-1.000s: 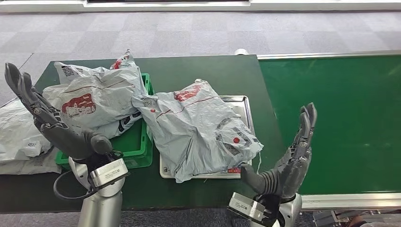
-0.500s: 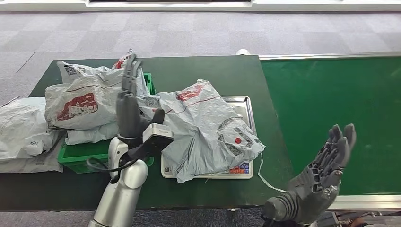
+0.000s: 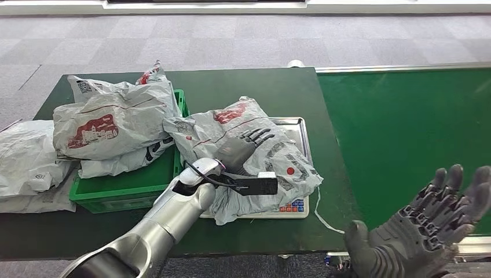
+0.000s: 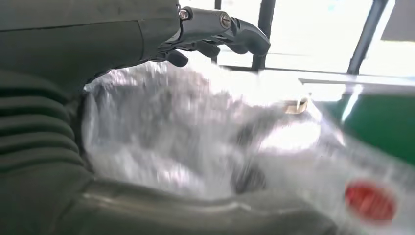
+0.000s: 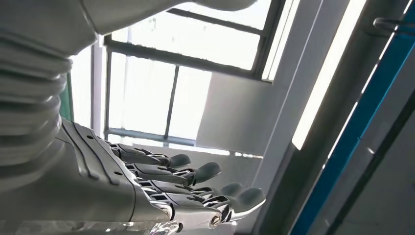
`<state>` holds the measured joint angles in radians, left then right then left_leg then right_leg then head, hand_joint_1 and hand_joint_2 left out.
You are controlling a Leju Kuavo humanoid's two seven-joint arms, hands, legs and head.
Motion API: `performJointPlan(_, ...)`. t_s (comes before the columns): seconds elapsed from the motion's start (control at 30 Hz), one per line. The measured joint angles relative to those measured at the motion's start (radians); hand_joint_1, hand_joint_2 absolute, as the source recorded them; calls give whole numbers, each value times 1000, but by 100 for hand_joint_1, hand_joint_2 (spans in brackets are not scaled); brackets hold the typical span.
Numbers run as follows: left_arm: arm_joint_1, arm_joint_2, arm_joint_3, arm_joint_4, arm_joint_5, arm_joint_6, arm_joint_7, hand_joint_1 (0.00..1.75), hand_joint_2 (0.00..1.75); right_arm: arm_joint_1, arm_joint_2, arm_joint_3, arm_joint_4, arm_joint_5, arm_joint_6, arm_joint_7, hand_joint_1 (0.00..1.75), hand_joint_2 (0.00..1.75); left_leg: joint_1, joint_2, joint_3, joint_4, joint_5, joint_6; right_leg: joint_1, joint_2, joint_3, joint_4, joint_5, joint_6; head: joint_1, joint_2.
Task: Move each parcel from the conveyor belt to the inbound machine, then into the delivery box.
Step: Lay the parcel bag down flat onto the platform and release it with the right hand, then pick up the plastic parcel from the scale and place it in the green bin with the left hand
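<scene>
The thin white cord (image 3: 324, 221) comes out at the grey parcel's corner (image 3: 319, 181), so it will trail along behind when I carry the parcel.
A crumpled grey parcel (image 3: 231, 119) with red marks lies across the silver tray of the inbound machine (image 3: 299, 125). My left hand (image 3: 240, 147) reaches over the middle of this parcel, fingers spread and flat, holding nothing. In the left wrist view the fingers (image 4: 220, 27) stretch out just above the blurred grey parcel (image 4: 195, 142). My right hand (image 3: 428, 229) is at the lower right, past the table's front edge, palm up, fingers apart and empty. The right wrist view shows the right hand (image 5: 161, 186) with straight fingers against windows.
A green delivery box (image 3: 133, 186) left of the tray holds piled grey parcels (image 3: 110, 124). More parcels (image 3: 23, 165) lie on the table's left end. The green conveyor belt (image 3: 405, 133) runs to the right. A thin white cord (image 3: 324, 217) trails from the parcel's right corner.
My left arm swung from the far left, across the green box, onto the parcel on the tray. My right hand rose slightly and moved rightward, turning palm up.
</scene>
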<state>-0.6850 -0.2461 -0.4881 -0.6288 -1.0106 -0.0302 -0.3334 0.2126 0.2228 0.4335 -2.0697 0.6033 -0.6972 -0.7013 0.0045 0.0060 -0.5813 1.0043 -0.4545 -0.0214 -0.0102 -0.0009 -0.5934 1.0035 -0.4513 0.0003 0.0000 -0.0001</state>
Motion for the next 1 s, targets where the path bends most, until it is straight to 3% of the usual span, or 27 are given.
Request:
performJointPlan(0.2,-75,20,-49,135,6,-97,-19,0,175,-50,-32,17,48,-31,0,0,0,175,0,-1,0,0,0,0,0,-1,0,0,0,0,0,0)
performJointPlan(0.5,-158,26,-162,230,-27,-253,1,0,175,-122,-63,47,119,-80,0,0,0,175,0,-1,0,0,0,0,0,-1,1,0,0,0,0,0)
performJointPlan(0.53,-163,26,-172,235,-27,-256,1,12,175,-127,-65,49,124,-82,0,0,0,175,0,-2,0,0,0,0,0,-1,1,0,0,0,0,0)
performJointPlan(0.63,-174,27,-195,245,-27,-260,-2,143,175,-138,-70,52,135,-84,0,0,0,175,0,-2,0,0,1,0,0,-1,2,0,0,0,0,0)
performJointPlan(0.67,-177,27,-203,247,-26,-258,-5,175,175,-140,-72,52,138,-84,0,0,0,175,0,-2,1,0,1,0,0,-2,2,0,0,0,0,0)
performJointPlan(1.0,-187,34,-236,249,10,-200,-14,175,175,-144,-80,62,156,-84,0,0,0,175,0,-5,0,0,4,3,0,-7,5,0,2,2,0,0)
